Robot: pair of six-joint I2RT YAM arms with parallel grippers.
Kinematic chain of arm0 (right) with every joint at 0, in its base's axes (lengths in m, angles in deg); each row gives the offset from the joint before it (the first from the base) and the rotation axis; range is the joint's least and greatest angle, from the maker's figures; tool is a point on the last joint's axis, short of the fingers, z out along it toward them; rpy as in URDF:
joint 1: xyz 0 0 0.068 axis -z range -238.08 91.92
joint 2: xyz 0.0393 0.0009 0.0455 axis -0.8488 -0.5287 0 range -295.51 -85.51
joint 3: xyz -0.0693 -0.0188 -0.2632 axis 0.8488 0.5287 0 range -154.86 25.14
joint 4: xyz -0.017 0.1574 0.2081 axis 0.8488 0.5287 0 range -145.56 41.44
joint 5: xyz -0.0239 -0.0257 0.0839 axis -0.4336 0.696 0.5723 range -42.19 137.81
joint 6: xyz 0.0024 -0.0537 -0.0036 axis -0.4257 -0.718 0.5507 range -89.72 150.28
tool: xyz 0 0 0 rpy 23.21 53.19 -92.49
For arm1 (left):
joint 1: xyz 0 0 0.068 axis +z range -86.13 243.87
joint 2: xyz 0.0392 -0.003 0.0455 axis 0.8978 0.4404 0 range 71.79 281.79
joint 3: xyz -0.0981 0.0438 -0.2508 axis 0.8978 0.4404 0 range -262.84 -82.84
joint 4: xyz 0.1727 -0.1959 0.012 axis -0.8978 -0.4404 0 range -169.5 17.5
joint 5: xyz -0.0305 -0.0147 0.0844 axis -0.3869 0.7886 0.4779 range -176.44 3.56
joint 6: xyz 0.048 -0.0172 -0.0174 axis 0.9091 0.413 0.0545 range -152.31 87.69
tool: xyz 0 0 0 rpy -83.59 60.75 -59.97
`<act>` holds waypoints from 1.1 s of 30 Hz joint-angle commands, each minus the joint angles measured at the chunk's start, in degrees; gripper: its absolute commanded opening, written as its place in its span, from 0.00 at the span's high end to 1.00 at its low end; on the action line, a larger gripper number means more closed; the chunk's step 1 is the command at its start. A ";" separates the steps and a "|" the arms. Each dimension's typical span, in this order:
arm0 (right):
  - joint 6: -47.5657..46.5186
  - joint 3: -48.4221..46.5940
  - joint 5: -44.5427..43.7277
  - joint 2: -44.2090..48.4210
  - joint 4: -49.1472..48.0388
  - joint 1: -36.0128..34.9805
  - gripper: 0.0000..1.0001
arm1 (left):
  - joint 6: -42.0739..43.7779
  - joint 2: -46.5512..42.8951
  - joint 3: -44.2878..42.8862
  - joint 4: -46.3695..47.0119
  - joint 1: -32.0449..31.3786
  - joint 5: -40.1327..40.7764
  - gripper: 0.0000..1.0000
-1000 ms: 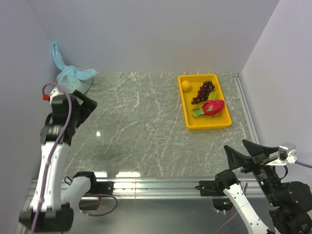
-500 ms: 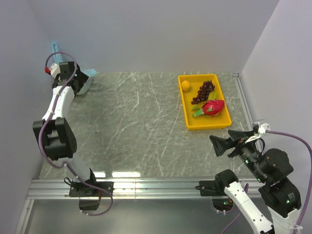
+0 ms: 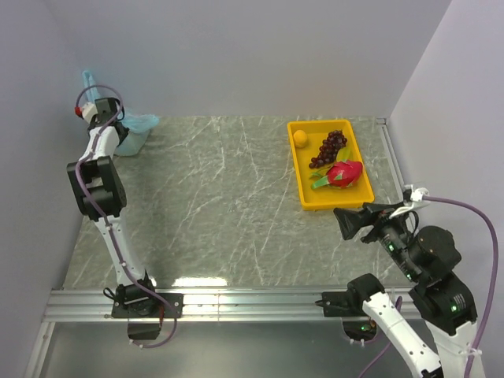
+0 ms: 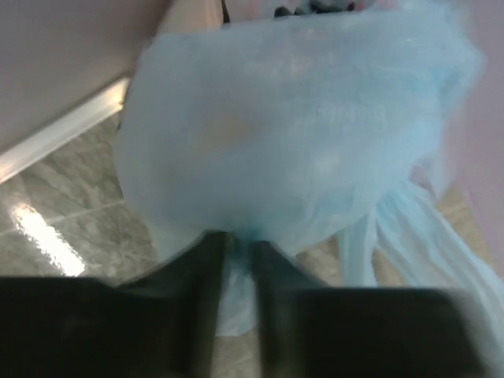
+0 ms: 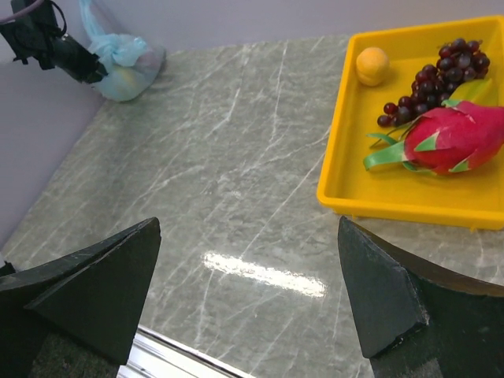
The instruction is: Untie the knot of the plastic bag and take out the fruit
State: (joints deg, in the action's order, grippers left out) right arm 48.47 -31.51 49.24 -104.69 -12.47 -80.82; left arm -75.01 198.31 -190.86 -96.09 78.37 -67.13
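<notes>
The plastic bag is in the far corner (image 3: 138, 140), away from the robot's right gripper, so next the left gripper puts it down in the middle (image 3: 224, 216) before both grippers untie it.
The plastic bag (image 3: 132, 132) is light blue and crinkly and sits in the far left corner against the wall; it fills the left wrist view (image 4: 299, 142). My left gripper (image 3: 110, 127) reaches it from the near side. Its fingers (image 4: 201, 276) stand close together with a fold of the bag's thin plastic pinched between them. A handle loop (image 5: 89, 17) stands up along the wall. I cannot make out the knot. The fruit shows only as a faint yellow tint (image 5: 122, 76) through the bag. My right gripper (image 3: 347, 223) hangs open over the near right of the table, nothing between its fingers.
A yellow tray (image 3: 303, 193) at the right holds a small orange fruit (image 3: 300, 137), dark grapes (image 3: 329, 147) and a pink dragon fruit (image 3: 344, 173). Walls close off the left, back and right. A metal rail runs along the near edge.
My left arm has stretched out to the far left corner and its jaws have closed on the bag. My right gripper has swung left and forward, still open.
</notes>
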 commanded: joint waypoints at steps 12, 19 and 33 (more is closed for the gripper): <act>-3.51 -4.09 2.95 -7.10 2.43 -0.29 0.00 | 14.48 -25.75 21.44 2.85 -15.34 -10.43 0.99; -4.13 -4.00 9.62 -10.09 7.01 -0.29 0.00 | 12.20 -43.71 39.10 2.33 -33.99 -12.20 0.99; 1.05 4.08 22.65 -15.44 -0.54 -0.46 0.00 | -7.04 -72.70 73.39 0.94 -54.05 -11.66 0.86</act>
State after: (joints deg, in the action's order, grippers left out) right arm 47.73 -27.90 68.19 -116.93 -7.02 -80.82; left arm -75.32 131.14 -119.63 -93.03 25.70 -78.08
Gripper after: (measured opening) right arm 0.996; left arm 0.117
